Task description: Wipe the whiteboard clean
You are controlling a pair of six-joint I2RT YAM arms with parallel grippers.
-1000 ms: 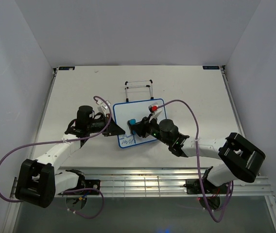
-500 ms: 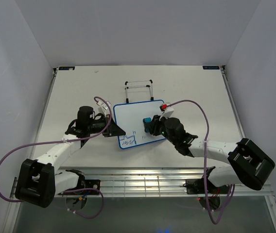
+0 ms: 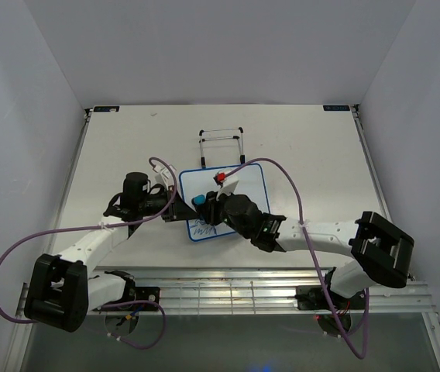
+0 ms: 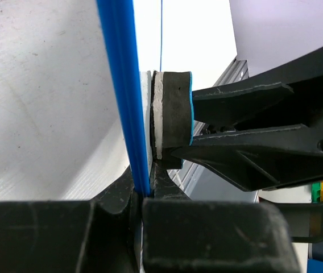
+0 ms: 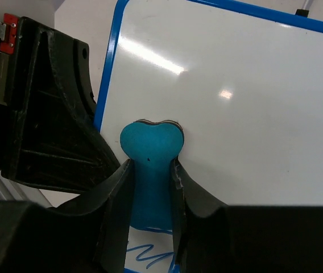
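Note:
Next, I pull my right gripper back toward the whiteboard's near edge and wipe across the blue scribbles (image 3: 200, 230), because the blue eraser (image 3: 198, 200) is next to my left gripper, past the scribbles.
The whiteboard (image 3: 245, 184), white with a thin blue frame, is held up off the table by my left gripper; blue scribbles (image 3: 203, 227) sit at its near left corner. My left gripper (image 3: 180, 208) is shut on the board's left frame edge (image 4: 123, 102). My right gripper (image 3: 204, 204) is shut on the blue bone-shaped eraser (image 5: 149, 165), pressed flat on the board (image 5: 247, 108) close to the left edge, just above the scribbles (image 5: 150, 257). The left wrist view shows the eraser (image 4: 173, 114) edge-on against the board.
A thin grey wire stand (image 3: 221, 144) stands just behind the board. A metal rail strip (image 3: 228, 291) runs along the near table edge. White walls enclose the table left, right and back.
My right gripper slid the eraser right across the board, then back left to the left edge near my left gripper. Most of the writing is still there. The left arm has not moved.

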